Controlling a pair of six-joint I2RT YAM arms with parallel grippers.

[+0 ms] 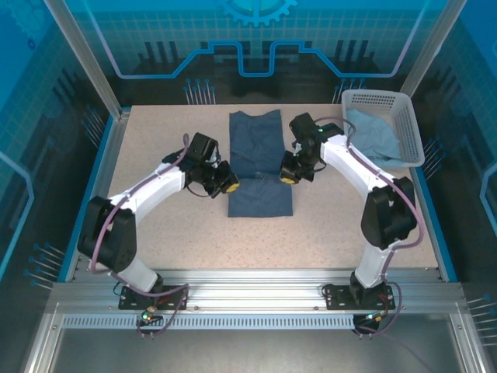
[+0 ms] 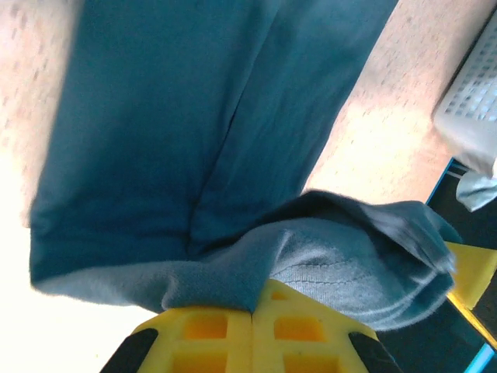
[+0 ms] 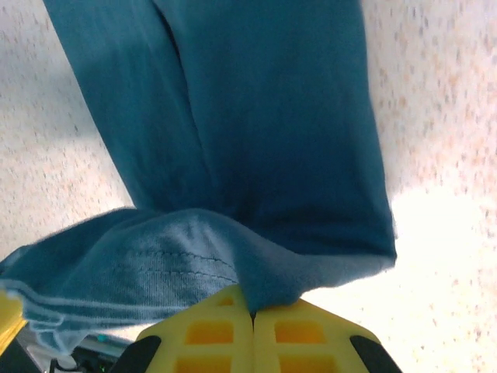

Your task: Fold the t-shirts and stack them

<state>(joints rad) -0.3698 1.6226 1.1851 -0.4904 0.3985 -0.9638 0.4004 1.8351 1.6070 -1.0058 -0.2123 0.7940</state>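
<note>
The dark t-shirt's far end point(image 1: 255, 118) is near the back edge of the table, so both my grippers should first pull the t-shirt's hem toward the clear front space point(image 1: 258, 244) and then fold it over.
A dark slate-blue t-shirt point(image 1: 260, 148) lies as a long narrow strip down the middle of the table. My left gripper point(image 1: 231, 185) is shut on its left edge about two thirds of the way toward me. My right gripper point(image 1: 288, 174) is shut on the right edge opposite. In the left wrist view the yellow fingers point(image 2: 217, 334) pinch a raised fold of the dark t-shirt point(image 2: 194, 116), with a stitched hem beside them. The right wrist view shows the right gripper point(image 3: 253, 312) pinching the same dark t-shirt point(image 3: 272, 116). A pale blue t-shirt point(image 1: 374, 136) lies in the basket.
The white lattice basket point(image 1: 412, 136) stands at the back right corner, close to the right arm's elbow; its wall point(image 2: 474, 105) appears in the left wrist view. Bare speckled table point(image 1: 171, 233) lies on either side of the shirt and in front of it.
</note>
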